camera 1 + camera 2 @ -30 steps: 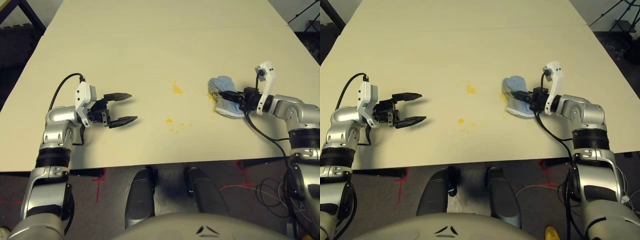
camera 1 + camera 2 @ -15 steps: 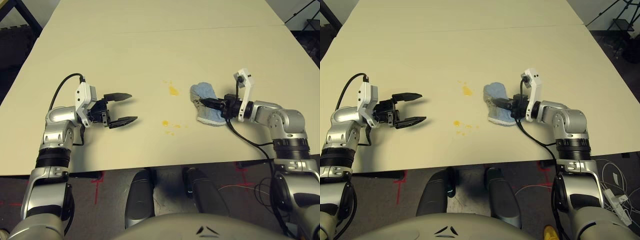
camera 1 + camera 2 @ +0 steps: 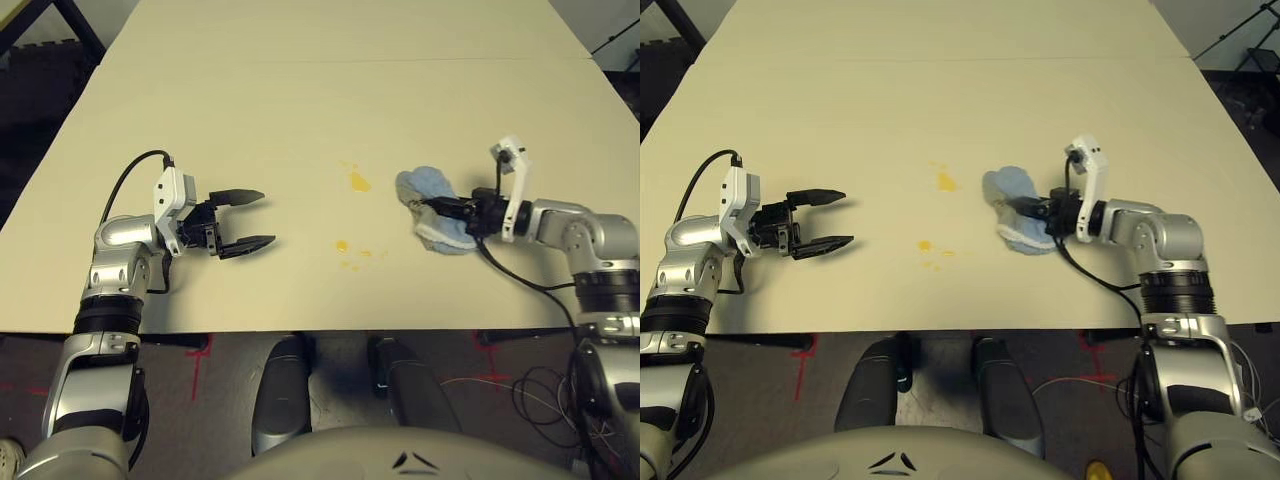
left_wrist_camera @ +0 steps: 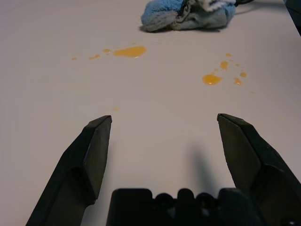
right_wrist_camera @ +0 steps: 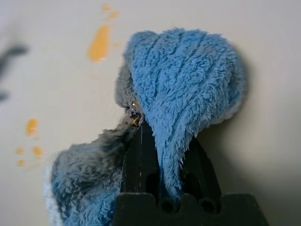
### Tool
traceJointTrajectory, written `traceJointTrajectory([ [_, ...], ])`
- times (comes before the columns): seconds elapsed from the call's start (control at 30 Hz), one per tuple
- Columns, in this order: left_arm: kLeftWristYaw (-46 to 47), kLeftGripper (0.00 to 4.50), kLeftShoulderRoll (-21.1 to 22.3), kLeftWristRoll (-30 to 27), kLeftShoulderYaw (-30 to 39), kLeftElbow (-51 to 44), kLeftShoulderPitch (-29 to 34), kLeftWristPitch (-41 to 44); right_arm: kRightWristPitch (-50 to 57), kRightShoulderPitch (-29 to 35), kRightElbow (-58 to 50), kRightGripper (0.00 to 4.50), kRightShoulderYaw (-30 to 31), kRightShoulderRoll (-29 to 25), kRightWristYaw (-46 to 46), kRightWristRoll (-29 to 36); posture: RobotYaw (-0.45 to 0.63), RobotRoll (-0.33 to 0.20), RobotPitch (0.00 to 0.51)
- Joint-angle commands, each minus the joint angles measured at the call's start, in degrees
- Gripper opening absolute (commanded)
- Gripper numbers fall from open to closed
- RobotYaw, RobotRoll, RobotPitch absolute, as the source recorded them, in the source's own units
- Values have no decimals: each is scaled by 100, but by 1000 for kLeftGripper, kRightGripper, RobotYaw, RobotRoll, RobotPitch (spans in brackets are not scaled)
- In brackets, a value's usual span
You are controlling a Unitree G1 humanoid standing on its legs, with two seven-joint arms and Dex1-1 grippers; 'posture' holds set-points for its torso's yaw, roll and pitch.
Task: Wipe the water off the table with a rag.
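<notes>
I should use my right gripper to sweep the rag (image 3: 430, 187) back over the small drops (image 3: 354, 251) near the front edge before the larger spot, because the drops are still on the table, just to the left of the rag.
The light blue rag (image 3: 432, 192) lies bunched on the cream table (image 3: 280, 110), right of centre. My right gripper (image 3: 428, 206) is shut on the rag (image 5: 188, 75), which drapes over its dark fingers (image 5: 141, 160). Spilled liquid shows as yellow-orange spots: a larger one (image 3: 357, 181) just left of the rag, and small drops (image 3: 342, 245) nearer the front edge. They also appear in the left wrist view, with the rag (image 4: 183, 14) behind. At the left of the table, my left gripper (image 3: 266, 217) hovers open and holds nothing.
A thin seam (image 3: 330, 61) crosses the far part of the table. The front edge (image 3: 320, 331) runs close below both arms. A black cable (image 3: 520, 280) trails from my right wrist over the tabletop. The floor beyond has red tape marks (image 3: 200, 355).
My right gripper dragged the rag left toward the spots, then eased slightly back right. Small spots beside the rag's left edge no longer show. The left arm stayed put; the camera shifted.
</notes>
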Motion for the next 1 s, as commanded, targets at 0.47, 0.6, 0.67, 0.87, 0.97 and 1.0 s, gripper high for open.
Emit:
traceJointTrajectory([
  [0.47, -129, 4500, 31, 114, -109, 144, -24, -118, 291, -472, 420, 197, -465, -676, 200, 308, 90, 0, 216],
  [0.6, -167, 4500, 90, 138, -90, 199, 5, -184, 1253, -210, -818, 197, -518, -571, 388, 1064, 92, 0, 216],
  [0.67, -181, 4500, 107, 151, -87, 226, 7, -213, 1471, -78, -1197, 197, -477, -466, 308, 1227, 92, 0, 216],
  [0.87, -181, 4500, 121, 152, -95, 214, -2, -225, 1693, 290, -1863, 197, 9, 140, -69, 1246, 105, 0, 219],
  [0.97, -167, 4500, 123, 126, -88, 130, 14, -175, 1670, 472, -2003, 197, 337, 318, -91, 1180, 107, 0, 220],
  [1.0, -161, 4500, 121, 120, -86, 111, 18, -162, 1692, 531, -2094, 197, 459, 351, -90, 1175, 113, 0, 222],
])
